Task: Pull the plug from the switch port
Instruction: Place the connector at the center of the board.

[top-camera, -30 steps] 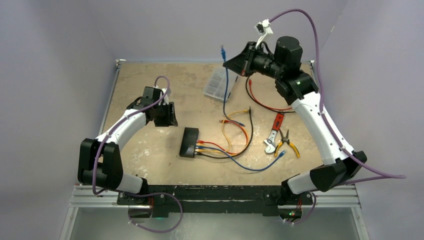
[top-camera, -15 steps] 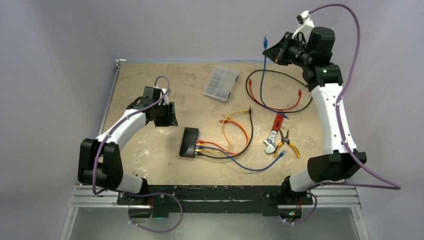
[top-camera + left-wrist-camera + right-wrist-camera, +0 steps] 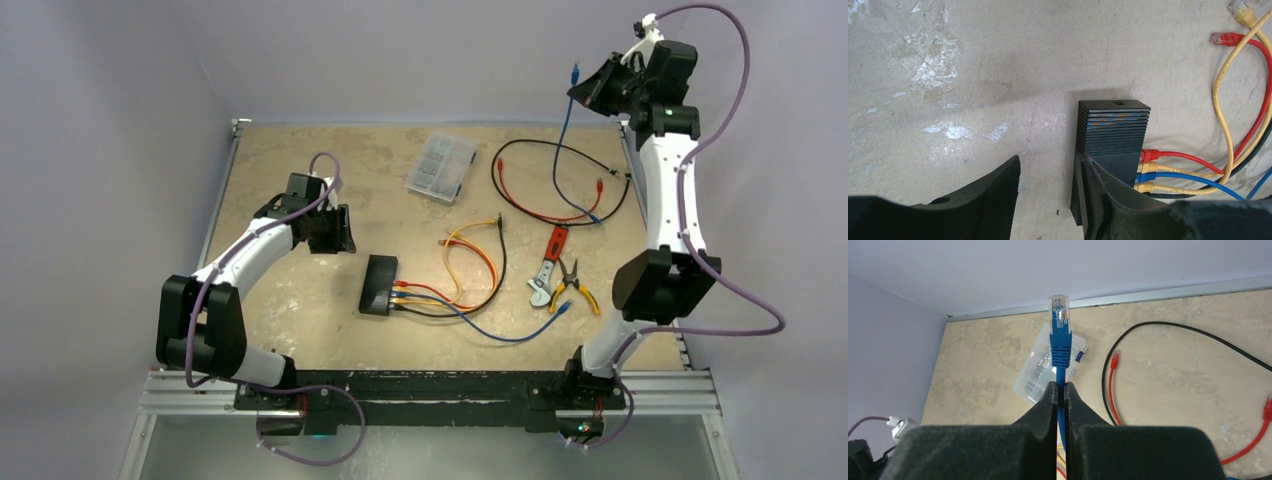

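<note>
The blue cable (image 3: 559,148) hangs clear of the switch's plugs. My right gripper should now lower it beside the loose red cable (image 3: 502,168) and let go of it there.
The black switch (image 3: 380,285) lies flat mid-table, with red, yellow, blue, yellow and black plugs (image 3: 1147,171) in the sockets on its right side. My left gripper (image 3: 331,229) hovers up and to the left of it, open and holding nothing. In the left wrist view the switch (image 3: 1113,127) shows just past my right fingertip (image 3: 1098,187). My right gripper (image 3: 592,92) is raised high over the far right corner, shut on a blue cable (image 3: 1062,372) just below its free plug (image 3: 1059,315). That cable (image 3: 560,150) hangs down to the table.
A clear compartment case (image 3: 441,168) sits at the back. A loose black cable (image 3: 560,147) and a red cable (image 3: 520,195) loop at the back right. A wrench (image 3: 547,270) and yellow-handled pliers (image 3: 575,287) lie right of the looped cables (image 3: 470,262) that run from the switch.
My right arm has swung right and up with the blue cable, from above the clear case to the far right corner. The left arm has not moved.
</note>
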Controlling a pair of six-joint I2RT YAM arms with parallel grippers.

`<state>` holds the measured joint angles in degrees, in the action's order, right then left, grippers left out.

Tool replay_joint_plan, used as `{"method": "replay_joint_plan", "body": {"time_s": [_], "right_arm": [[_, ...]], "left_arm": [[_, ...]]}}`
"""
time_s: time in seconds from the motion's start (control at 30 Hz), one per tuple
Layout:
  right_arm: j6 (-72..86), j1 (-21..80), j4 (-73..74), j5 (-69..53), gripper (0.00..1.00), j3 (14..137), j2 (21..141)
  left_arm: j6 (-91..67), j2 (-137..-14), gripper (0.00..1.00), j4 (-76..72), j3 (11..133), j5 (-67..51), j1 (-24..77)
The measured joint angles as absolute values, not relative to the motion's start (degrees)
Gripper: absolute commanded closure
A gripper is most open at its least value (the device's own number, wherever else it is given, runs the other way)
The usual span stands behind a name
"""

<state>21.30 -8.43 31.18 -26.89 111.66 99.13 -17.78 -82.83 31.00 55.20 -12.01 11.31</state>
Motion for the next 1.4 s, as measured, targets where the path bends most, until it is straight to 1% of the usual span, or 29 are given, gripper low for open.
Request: {"method": "replay_joint_plan", "body": {"time_s": [0.13,0.3,0.47,0.73,0.93,1.27,1.3,1.4], "right_arm": [[21.1,-8.4,32.3,-26.7,1.00,115.0,103.4],[21.1,-8.3,32.3,-26.7,1.00,116.0,107.5],[21.2,-8.3,31.4,-28.1,1.00,115.8,111.9],[21.5,-8.0,27.8,-32.5,1.00,111.4,117.4],[21.9,-6.2,25.6,-33.4,1.00,109.4,120.6],[23.4,-2.5,22.5,-34.1,1.00,112.1,127.3],[23.4,-2.3,22.4,-34.1,1.00,112.4,128.0],[23.6,-1.8,22.5,-33.6,0.87,112.4,129.6]], "left_arm": [[-17.8,-83.0,0.55,31.0,55.2,-12.0,11.3],[-17.8,-83.0,0.55,31.0,55.2,-12.0,11.3],[-17.8,-83.0,0.55,31.0,55.2,-12.1,11.3],[-17.8,-83.0,0.55,31.0,55.2,-12.2,11.3],[-17.8,-83.0,0.55,31.0,55.2,-12.2,11.3],[-17.8,-83.0,0.55,31.0,55.2,-12.2,11.3],[-17.8,-83.0,0.55,31.0,55.2,-12.2,11.3],[-17.8,-83.0,0.55,31.0,55.2,-12.2,11.3]]}}
